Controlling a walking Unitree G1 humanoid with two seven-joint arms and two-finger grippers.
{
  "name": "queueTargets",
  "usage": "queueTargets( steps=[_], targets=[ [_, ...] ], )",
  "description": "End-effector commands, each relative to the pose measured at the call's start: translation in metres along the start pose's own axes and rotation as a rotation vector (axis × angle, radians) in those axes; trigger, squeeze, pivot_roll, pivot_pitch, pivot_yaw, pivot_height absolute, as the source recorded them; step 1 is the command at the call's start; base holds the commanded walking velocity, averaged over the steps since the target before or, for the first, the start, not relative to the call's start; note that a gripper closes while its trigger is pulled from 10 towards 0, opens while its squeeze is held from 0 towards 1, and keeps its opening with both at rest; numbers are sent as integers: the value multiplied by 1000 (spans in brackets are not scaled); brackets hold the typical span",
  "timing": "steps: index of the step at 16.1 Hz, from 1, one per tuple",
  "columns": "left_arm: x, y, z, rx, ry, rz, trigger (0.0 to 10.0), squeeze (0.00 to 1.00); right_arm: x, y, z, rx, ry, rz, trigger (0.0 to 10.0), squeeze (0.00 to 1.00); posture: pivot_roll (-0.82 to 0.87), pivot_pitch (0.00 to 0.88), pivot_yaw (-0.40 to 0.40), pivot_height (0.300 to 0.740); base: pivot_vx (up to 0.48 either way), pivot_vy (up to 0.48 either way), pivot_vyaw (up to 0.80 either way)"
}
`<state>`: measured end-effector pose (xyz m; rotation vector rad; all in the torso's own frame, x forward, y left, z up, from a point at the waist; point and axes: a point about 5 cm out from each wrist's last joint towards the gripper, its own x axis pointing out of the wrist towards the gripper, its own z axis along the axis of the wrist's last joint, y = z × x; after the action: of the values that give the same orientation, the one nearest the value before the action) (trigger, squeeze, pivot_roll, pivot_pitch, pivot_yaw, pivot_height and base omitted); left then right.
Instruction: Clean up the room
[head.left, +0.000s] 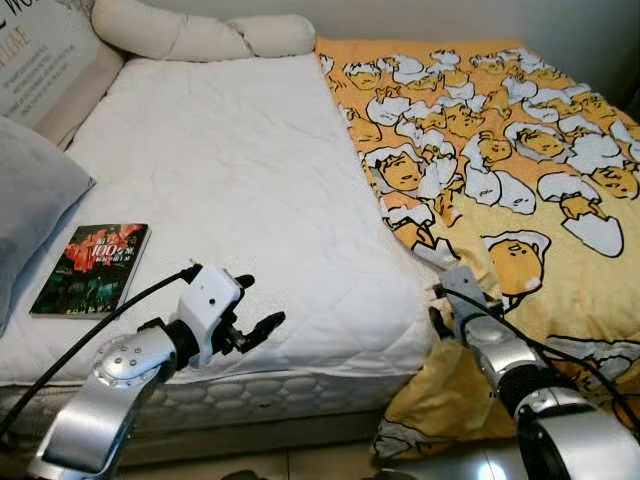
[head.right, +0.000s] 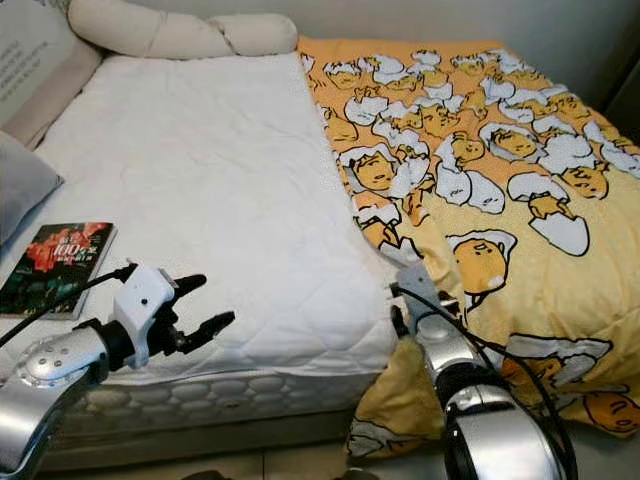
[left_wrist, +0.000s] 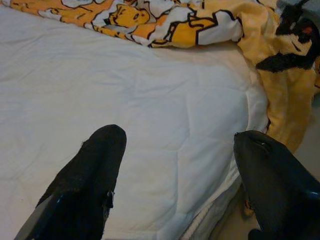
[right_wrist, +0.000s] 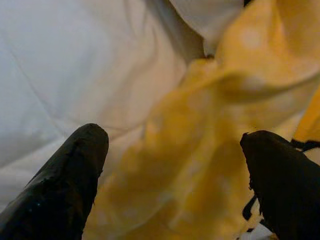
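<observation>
The blanket's fold (head.left: 440, 263) will open up and become straight when I pull it, because the blanket's edge slants inward and cuts off an egg cartoon (head.left: 422, 240).
An orange blanket (head.left: 520, 150) printed with white-and-yellow egg cartoons covers the right half of the bed and hangs over its front corner. The rest of the bed is bare white quilted mattress (head.left: 230, 170). My right gripper (right_wrist: 175, 145) is open at the blanket's folded edge, where it meets the white sheet, with yellow cloth lying between the fingers (right_wrist: 75, 165). My left gripper (head.left: 262, 300) is open and holds nothing, hovering just above the mattress's front edge. A dark book with a red cover (head.left: 92, 268) lies on the mattress left of that gripper.
A grey pillow (head.left: 30, 200) rests at the bed's left side, above the book. Cream bolster pillows (head.left: 190, 35) lie along the far end, next to a lettered cushion (head.left: 40, 50). Pale floor (head.left: 320, 460) shows below the mattress edge.
</observation>
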<state>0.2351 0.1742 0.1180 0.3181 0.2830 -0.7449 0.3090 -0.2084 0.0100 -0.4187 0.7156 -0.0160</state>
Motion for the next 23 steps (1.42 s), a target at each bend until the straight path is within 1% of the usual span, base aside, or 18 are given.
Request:
queueTargets(
  steps=[1,2,3,4,6,7,8,11,13,16,23],
  targets=[
    [-4,1,6,16,-11,-9,10000,0,0,-9,4,29,-7,-31,3373,0,76,0,2,740,0,0,0],
    [-7,2,8,19,-10,-7,10000,0,1,-10,4,60,-7,-29,0,0,90,0,4,740,0,0,0],
    [-10,3,9,22,-11,-4,10000,0,1,-11,4,86,-12,-17,0,0,103,0,7,740,0,0,0],
    [-14,3,11,26,-13,-3,10000,0,1,-11,5,134,-20,-1,0,0,117,0,9,740,0,0,0],
    [-23,1,15,41,-9,-8,10000,0,1,-14,3,154,-15,-5,0,0,155,0,26,740,0,0,0],
    [-25,0,16,43,-8,-10,10000,0,1,-15,2,166,-15,-9,0,0,159,0,28,740,0,0,0],
    [-30,-3,19,53,-3,-22,10000,0,1,-20,1,183,-14,-27,0,0,180,0,37,740,0,0,0],
    [-37,-6,24,51,0,-39,10000,0,0,-25,-2,183,-9,-46,0,0,207,0,60,740,0,0,0],
    [-44,-13,27,42,10,-65,10000,0,0,-29,-4,170,-4,-59,0,0,213,24,82,740,0,0,0],
    [-46,-15,28,36,13,-62,10000,0,0,-30,-4,160,-9,-61,0,0,216,35,77,740,0,0,0],
    [-44,-18,29,11,3,-37,10000,0,0,-30,-7,112,0,-53,0,0,207,12,55,740,0,0,0]
  ],
)
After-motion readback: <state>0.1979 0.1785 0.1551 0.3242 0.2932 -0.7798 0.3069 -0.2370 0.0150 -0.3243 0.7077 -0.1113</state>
